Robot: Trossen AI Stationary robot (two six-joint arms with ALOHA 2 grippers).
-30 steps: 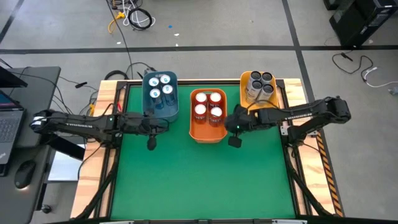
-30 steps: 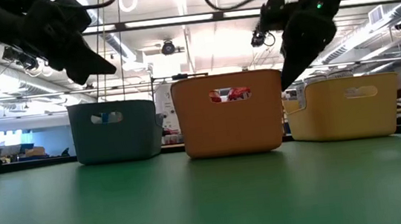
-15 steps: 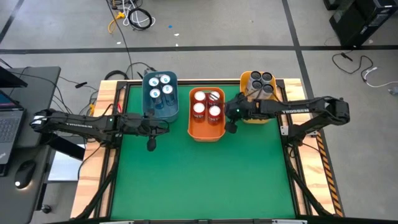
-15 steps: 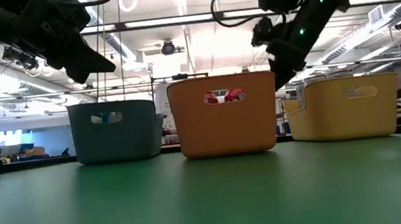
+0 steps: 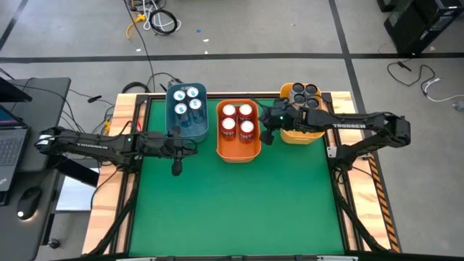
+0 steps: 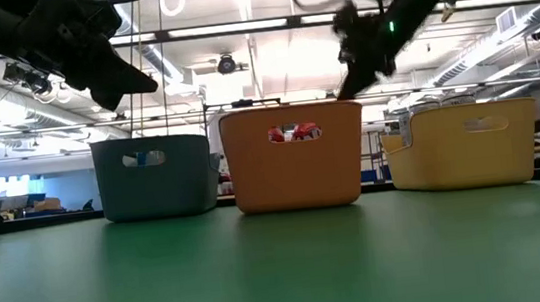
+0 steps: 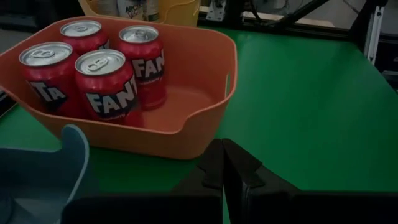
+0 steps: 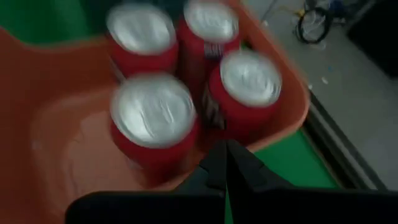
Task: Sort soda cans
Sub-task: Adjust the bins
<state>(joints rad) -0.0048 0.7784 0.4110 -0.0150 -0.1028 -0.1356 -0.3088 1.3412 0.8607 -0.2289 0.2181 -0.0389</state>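
Observation:
The orange bin sticks out in front, apart from the blue bin. I should use my right gripper to push the orange bin's side [image 5: 259, 145] that faces the yellow bin, and then push the orange bin's front corner back.
Three bins stand in a row at the table's far side. The blue bin [image 5: 187, 110] holds teal soda cans, the orange bin [image 5: 238, 147] holds several red soda cans [image 7: 99, 78], and the yellow bin [image 5: 299, 135] holds pale silver cans with dark tops [image 5: 303, 96]. My right gripper [image 5: 264, 138] is shut at the orange bin's right wall, and its wrist view looks down on the red cans [image 8: 155, 112]. My left gripper [image 5: 176, 170] is shut and hangs above the green table just in front of the blue bin, touching nothing. My right gripper has its shut fingertips [image 8: 217, 158] against the rim of the orange bin's right wall [image 8: 273, 127]. It comes from the table's right, slanting down. The bin stands flat on the table with its cans upright.
The green tabletop [image 5: 232, 210] in front of the bins is bare. Wooden rails [image 5: 119, 123] frame the table, and a laptop [image 5: 11, 145] and mouse sit beyond its left side. The orange bin's left wall stands close to the blue bin.
My right gripper, still shut, has swung from in front of the orange bin's right corner toward the far edge and the left, rising slightly, to the bin's right wall. The orange bin has slid a little toward the table's left, staying upright.

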